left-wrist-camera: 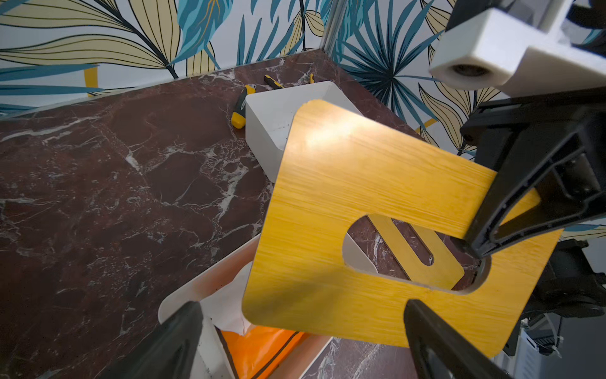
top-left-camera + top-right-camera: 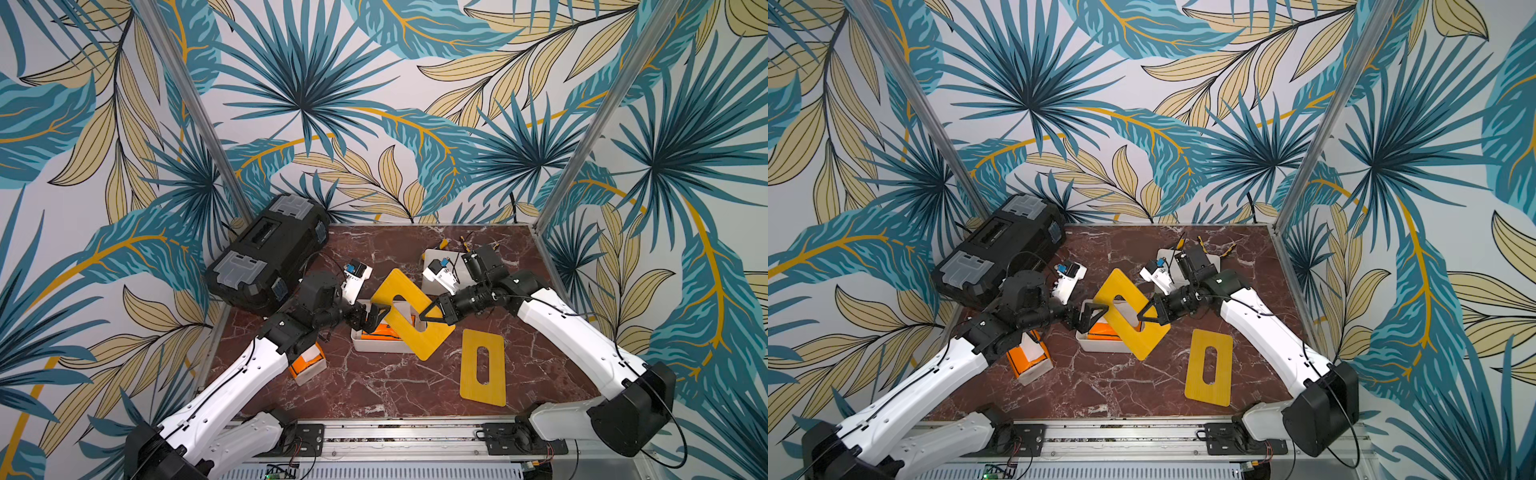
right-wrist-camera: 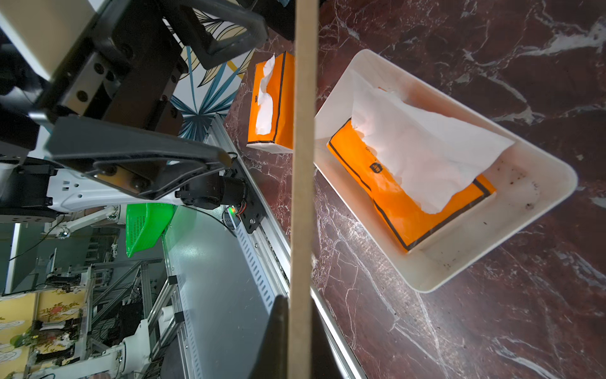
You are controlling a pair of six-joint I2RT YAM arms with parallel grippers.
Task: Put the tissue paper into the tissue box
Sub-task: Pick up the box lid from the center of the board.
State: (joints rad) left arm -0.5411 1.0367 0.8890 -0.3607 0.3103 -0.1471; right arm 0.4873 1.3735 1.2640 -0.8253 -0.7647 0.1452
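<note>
I should hold the yellow lid with my left gripper while my right gripper moves from its long side (image 2: 412, 291) to its short end (image 2: 436, 342), because the lid is at an angle over the tissue box.
A white tissue box (image 2: 374, 347) (image 2: 1100, 345) sits mid-table with an orange pack of tissue paper (image 3: 410, 213) inside it, one white sheet (image 3: 426, 147) pulled up. Over the box a yellow slotted lid (image 2: 432, 336) (image 1: 360, 183) hangs tilted, and my right gripper (image 2: 428, 318) (image 3: 300, 302) is shut on its edge by the slot. My left gripper (image 2: 376, 318) (image 1: 301, 305) stands wide open at the lid's opposite edge, which is still just beyond its fingertips. In both top views the lid hides most of the pack.
A second yellow lid (image 2: 483, 368) lies flat to the right. Another white box with an orange pack (image 2: 309, 365) sits under my left arm. A third white box (image 1: 278, 118) and screwdrivers (image 1: 241, 108) are at the back right, and a black toolbox (image 2: 266, 249) at the back left.
</note>
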